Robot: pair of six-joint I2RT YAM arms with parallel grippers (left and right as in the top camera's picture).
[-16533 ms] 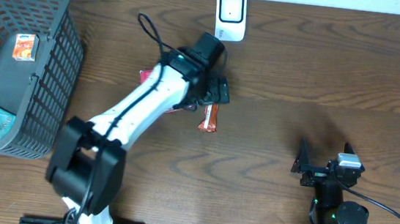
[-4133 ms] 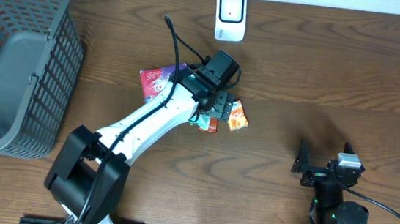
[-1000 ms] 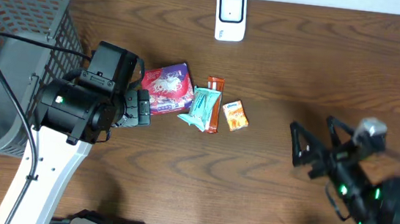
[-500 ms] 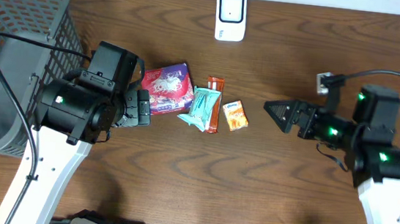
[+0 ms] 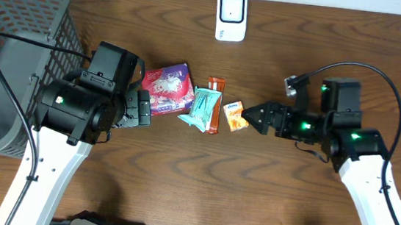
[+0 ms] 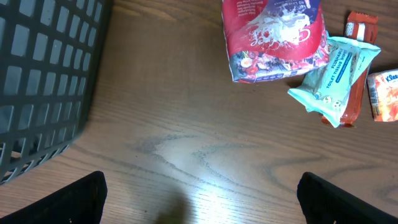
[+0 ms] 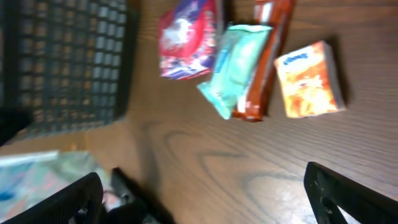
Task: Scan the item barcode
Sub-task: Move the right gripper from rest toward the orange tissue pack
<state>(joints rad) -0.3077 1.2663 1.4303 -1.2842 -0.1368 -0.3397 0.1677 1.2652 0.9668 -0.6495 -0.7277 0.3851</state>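
Next, my right gripper moves outward, straightens and comes down over the tissue pack (image 5: 235,116), because it is slanted and the orange tissue pack (image 7: 310,81) lies off to one side of it.
Several items lie in a row mid-table: a red and purple pouch (image 5: 166,87), a teal packet (image 5: 202,109) on an orange-brown bar (image 5: 216,84), and a small orange tissue pack (image 5: 235,116). The white scanner (image 5: 231,16) stands at the back edge. My right gripper (image 5: 257,118) is open just right of the tissue pack, holding nothing. The right wrist view shows the tissue pack (image 7: 309,78), the teal packet (image 7: 239,62) and the pouch (image 7: 186,37) ahead of the open gripper (image 7: 208,199). My left gripper (image 5: 144,109) is open and empty beside the pouch's left edge, with the pouch (image 6: 273,37) ahead in its view.
A dark mesh basket (image 5: 14,57) fills the left side of the table, and its wall (image 6: 43,81) shows at the left of the left wrist view. Bare wood lies in front of the items and to their right.
My right arm has swung up from the front right and reached left, bringing its open gripper next to the orange tissue pack. The left arm and the items have not moved.
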